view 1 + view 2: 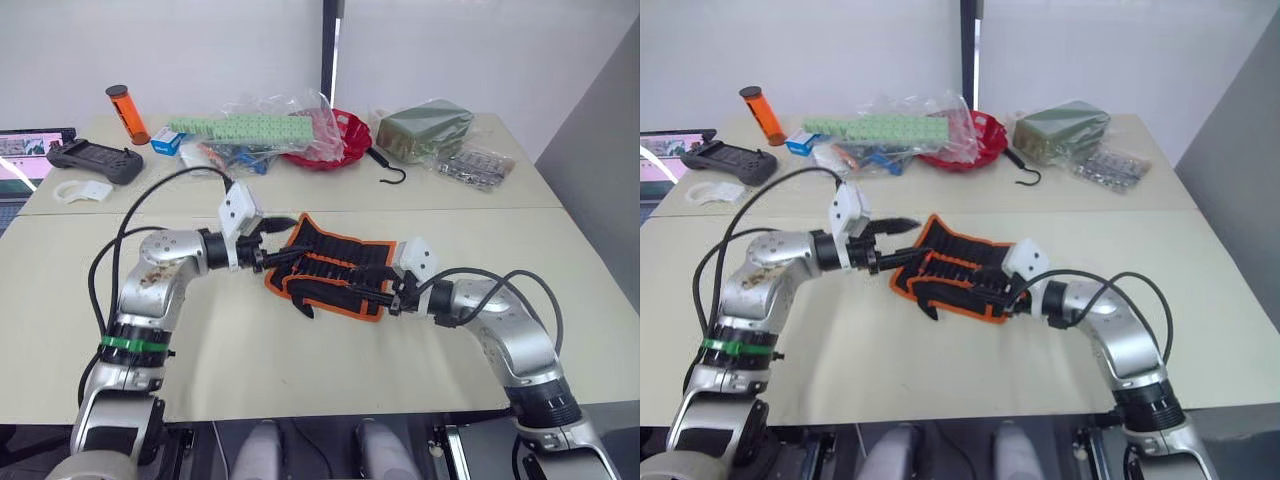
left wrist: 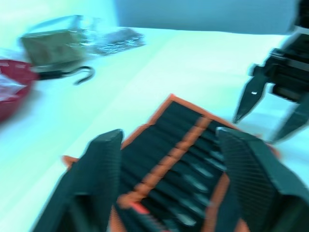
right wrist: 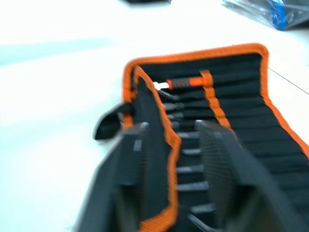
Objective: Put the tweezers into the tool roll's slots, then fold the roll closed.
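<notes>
I expect the flap to cover just the tweezers' near ends when I fold it, since the short flap's edge (image 1: 333,287) lies well below the slots' orange band (image 1: 326,261).
The tool roll (image 1: 335,262) lies open in the middle of the table, black with orange trim, its strap (image 1: 301,301) trailing off the near edge. Several tweezers (image 3: 187,169) sit in the slots (image 2: 186,166); a tool with an orange handle (image 3: 186,82) is tucked in at one end. My left gripper (image 1: 287,242) hovers open over the roll's left end, with nothing between its fingers (image 2: 99,176). At the right end my right gripper (image 1: 384,296) is open, and the roll's near flap (image 3: 154,130) lies below its fingers (image 3: 218,159).
Along the back of the table are a red bowl (image 1: 340,140), a black hook (image 1: 392,173), clear bags, a green block (image 1: 430,127), an orange cylinder (image 1: 127,113) and a black controller (image 1: 95,160). Bare tabletop lies in front of the roll.
</notes>
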